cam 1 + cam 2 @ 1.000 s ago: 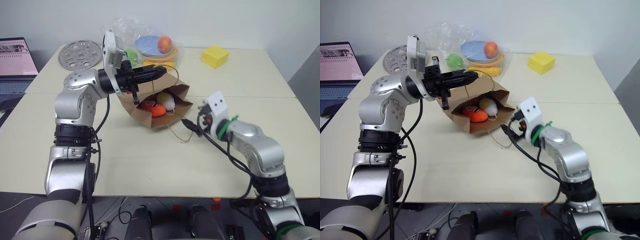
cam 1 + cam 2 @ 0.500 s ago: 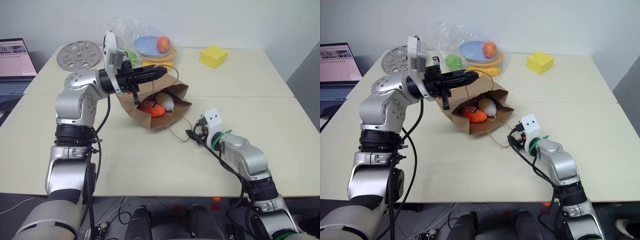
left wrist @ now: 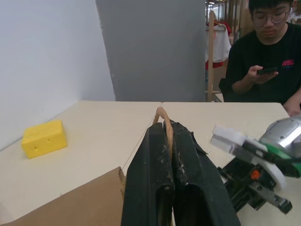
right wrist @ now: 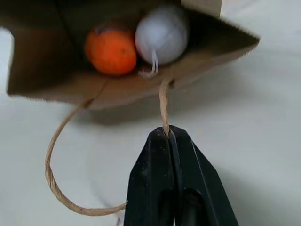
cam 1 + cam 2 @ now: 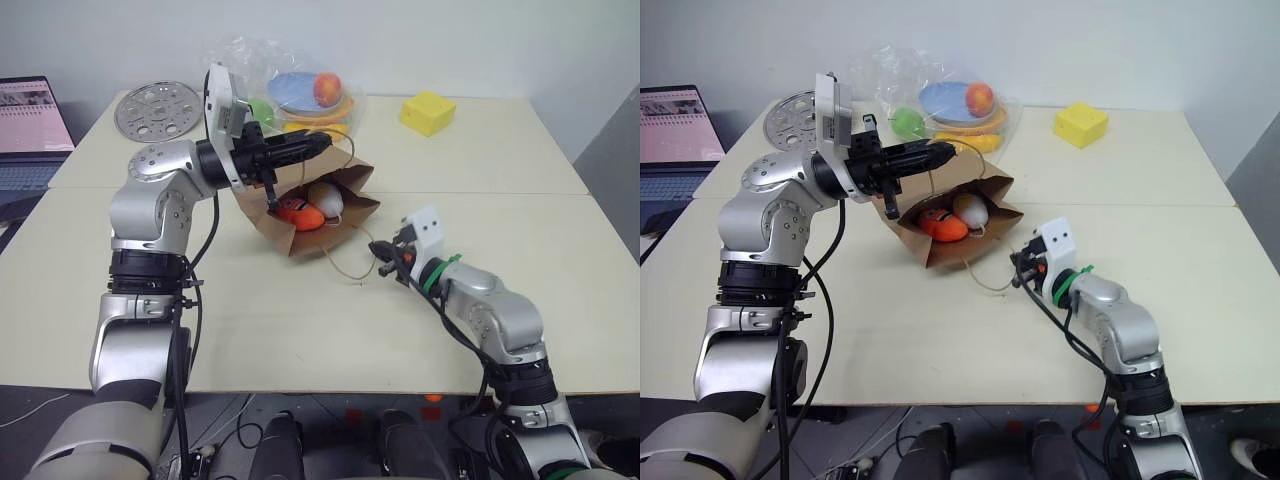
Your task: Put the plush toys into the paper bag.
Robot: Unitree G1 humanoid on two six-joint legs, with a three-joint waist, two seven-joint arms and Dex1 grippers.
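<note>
The tipped paper bag has both plush toys near the lower edge of its opening (image 5: 316,241). My right gripper should lift the lower twine handle (image 5: 345,272) to stand it upright.
The brown paper bag (image 5: 345,212) lies on its side on the table with its mouth open toward my right arm. Inside it sit both plush toys, the orange one (image 4: 111,51) and the white one (image 4: 162,34), side by side. My left gripper (image 5: 322,143) is shut on the upper twine handle (image 3: 163,117) and holds the bag's top edge up. At the bag's lower lip, my right gripper (image 4: 168,134) is shut on the lower twine handle (image 4: 163,106), whose loose loop trails over the table.
Behind the paper bag stands a clear plastic bag of fruit and plates (image 5: 300,90). A yellow block (image 5: 427,111) sits at the back right, a perforated metal disc (image 5: 158,108) at the back left, a laptop (image 5: 30,125) far left. A person (image 3: 268,52) sits beyond the table.
My right gripper has gone from open to shut on the lower twine handle, after its arm dipped toward the table and came partway back up. The left arm has kept still.
</note>
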